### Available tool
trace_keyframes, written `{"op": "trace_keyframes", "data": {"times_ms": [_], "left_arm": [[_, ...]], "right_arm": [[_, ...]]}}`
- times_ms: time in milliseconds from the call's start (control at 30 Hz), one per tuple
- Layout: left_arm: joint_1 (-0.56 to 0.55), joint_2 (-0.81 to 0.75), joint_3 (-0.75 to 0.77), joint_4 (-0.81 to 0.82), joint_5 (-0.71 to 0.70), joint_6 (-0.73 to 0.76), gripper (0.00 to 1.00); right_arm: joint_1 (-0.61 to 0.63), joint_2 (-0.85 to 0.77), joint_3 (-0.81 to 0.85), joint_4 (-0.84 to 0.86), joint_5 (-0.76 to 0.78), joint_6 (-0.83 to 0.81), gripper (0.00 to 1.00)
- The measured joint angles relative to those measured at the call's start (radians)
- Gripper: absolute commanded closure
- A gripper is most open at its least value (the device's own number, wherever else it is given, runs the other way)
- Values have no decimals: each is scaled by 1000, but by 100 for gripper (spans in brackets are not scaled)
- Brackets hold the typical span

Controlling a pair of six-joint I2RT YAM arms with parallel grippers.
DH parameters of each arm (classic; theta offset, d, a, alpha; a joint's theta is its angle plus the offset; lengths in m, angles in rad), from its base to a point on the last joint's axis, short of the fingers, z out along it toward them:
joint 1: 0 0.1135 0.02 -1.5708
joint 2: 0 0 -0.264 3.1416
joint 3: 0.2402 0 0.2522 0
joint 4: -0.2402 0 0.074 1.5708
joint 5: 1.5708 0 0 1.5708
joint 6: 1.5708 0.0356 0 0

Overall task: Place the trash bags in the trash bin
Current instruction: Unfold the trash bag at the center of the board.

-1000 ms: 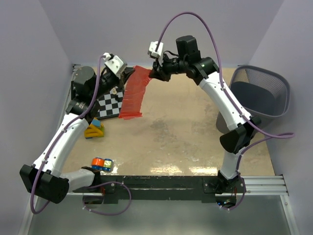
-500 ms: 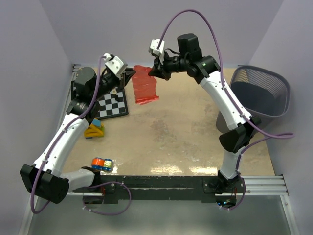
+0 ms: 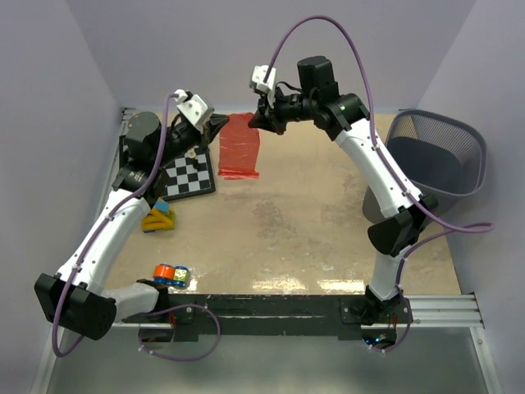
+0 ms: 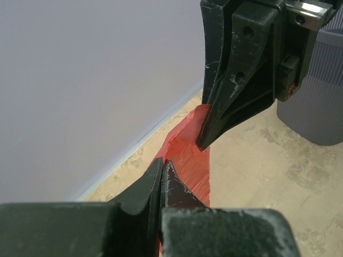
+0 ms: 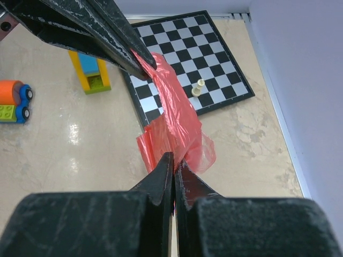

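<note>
Next, I turn my left gripper and swing it in toward the bag's corner in my right gripper (image 3: 249,127), because the trash bag's top edge (image 5: 178,101) stretches tight from gripper to gripper.
A thin red-orange trash bag (image 3: 239,148) hangs limp in the air at the back of the table, held by its top edge between both grippers. My left gripper (image 3: 220,123) is shut on its left corner; the bag shows red beyond my closed jaws in the left wrist view (image 4: 190,160). My right gripper (image 3: 261,121) is shut on its right corner; in the right wrist view the bag (image 5: 174,128) stretches from my jaws to the left gripper's fingers (image 5: 118,45). The dark grey wire-mesh trash bin (image 3: 435,160) stands at the far right, well apart from the bag.
A checkerboard (image 3: 185,175) lies under the left arm, with a small white piece (image 5: 198,87) on it. A yellow and blue block toy (image 3: 158,217) and an orange and blue toy (image 3: 170,274) lie at the left. Walls close off the back and both sides.
The two grippers have come closer together. The bag, drawn out slanting a second ago, then bunched up short, now hangs as a narrower straight sheet between them.
</note>
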Motion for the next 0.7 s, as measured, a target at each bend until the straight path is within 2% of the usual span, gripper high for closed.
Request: {"op": "trace_keyframes", "data": {"times_ms": [100, 167, 300, 433, 700], "left_arm": [[-2, 16, 2, 3, 24, 45, 100], [-16, 39, 12, -5, 16, 127, 100], [-76, 68, 15, 0, -32, 340, 100], [-138, 70, -24, 97, -89, 614, 100], [-185, -3, -165, 184, -88, 974, 100]], "right_arm": [[6, 1, 0, -2, -2, -11, 100], [16, 13, 11, -6, -9, -19, 100], [48, 53, 46, -26, -28, -36, 100], [68, 95, 77, -53, -26, -50, 100], [56, 123, 77, -32, 77, -29, 100]]}}
